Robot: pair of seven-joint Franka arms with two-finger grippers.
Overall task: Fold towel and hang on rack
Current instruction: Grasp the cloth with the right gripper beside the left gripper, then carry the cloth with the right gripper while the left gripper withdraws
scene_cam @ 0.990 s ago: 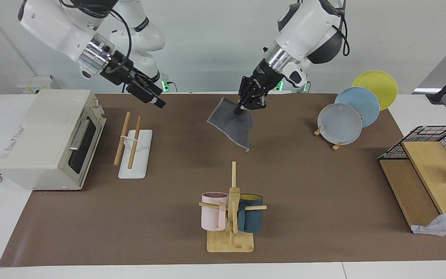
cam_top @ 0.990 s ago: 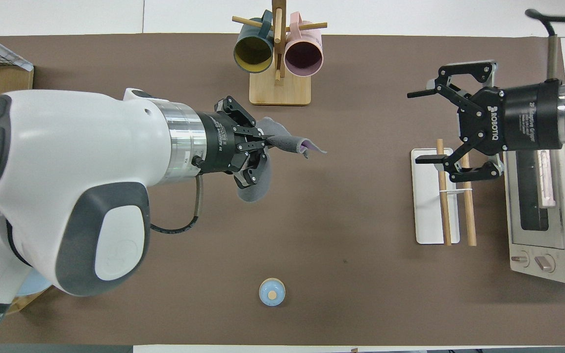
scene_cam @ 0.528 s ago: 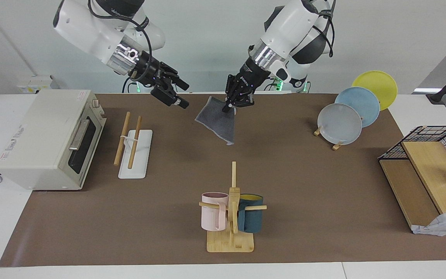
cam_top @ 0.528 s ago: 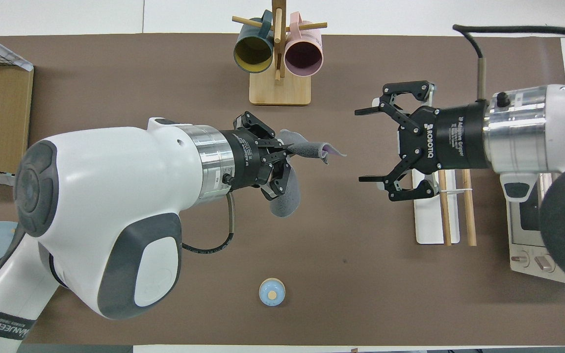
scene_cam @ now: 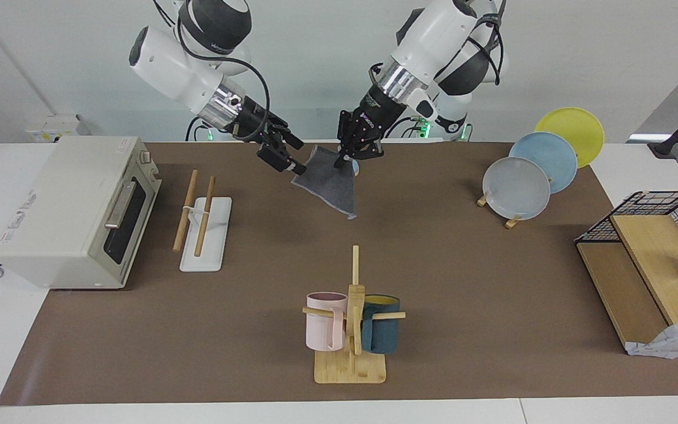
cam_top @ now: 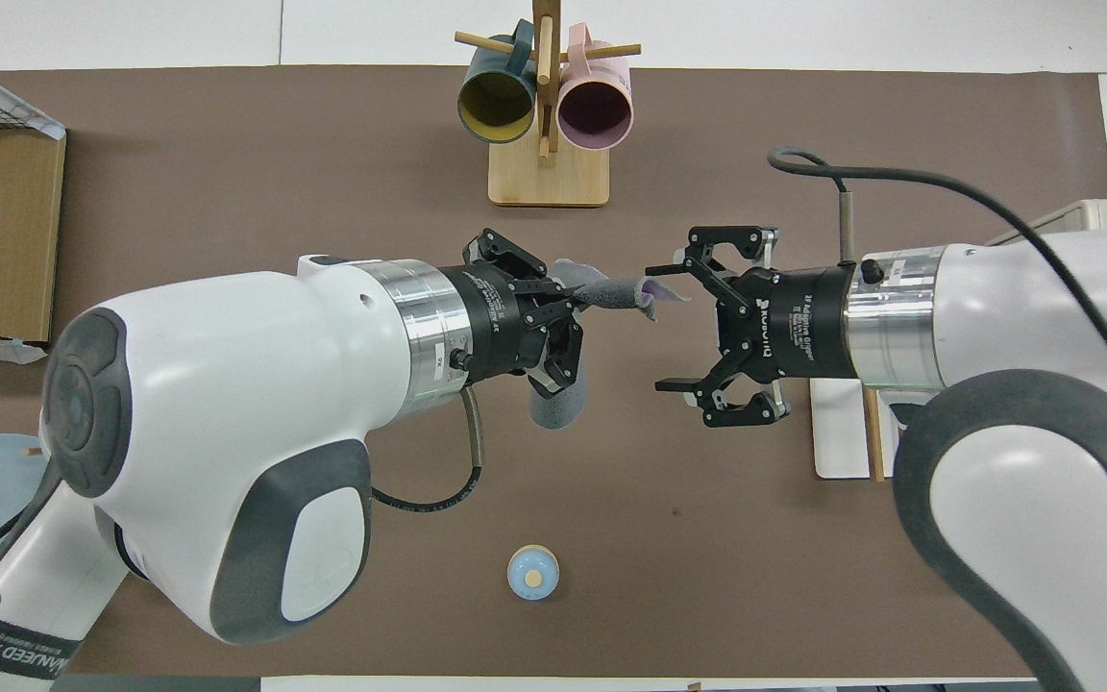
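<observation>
I expect the towel (cam_top: 613,292) to hang over the rods with its dark grey side out when I carry it to the rack, because only a sliver of purple (cam_top: 666,290) shows.
The towel (scene_cam: 332,184) hangs in the air over the middle of the mat, dark grey face showing, a sliver of purple at its top edge (cam_top: 648,288). My left gripper (scene_cam: 352,152) is shut on its upper corner, and the cloth droops below it. My right gripper (scene_cam: 296,159) is open, level with the towel's free upper corner, and one fingertip (cam_top: 657,271) almost touches that edge. The rack (scene_cam: 196,207), two wooden rods on a white base (scene_cam: 208,241), stands beside the toaster oven at the right arm's end. In the overhead view my right arm covers most of the rack (cam_top: 837,437).
A toaster oven (scene_cam: 74,212) sits at the right arm's end. A mug tree (scene_cam: 351,318) with two mugs stands farther from the robots than the towel. Three plates (scene_cam: 527,176) on a stand and a wire basket on wooden boards (scene_cam: 645,253) occupy the left arm's end. A small blue round object (cam_top: 533,572) lies near the robots.
My right arm swung from over the rack to beside the towel, its gripper staying open. My left gripper carried the towel a little toward the right arm's end.
</observation>
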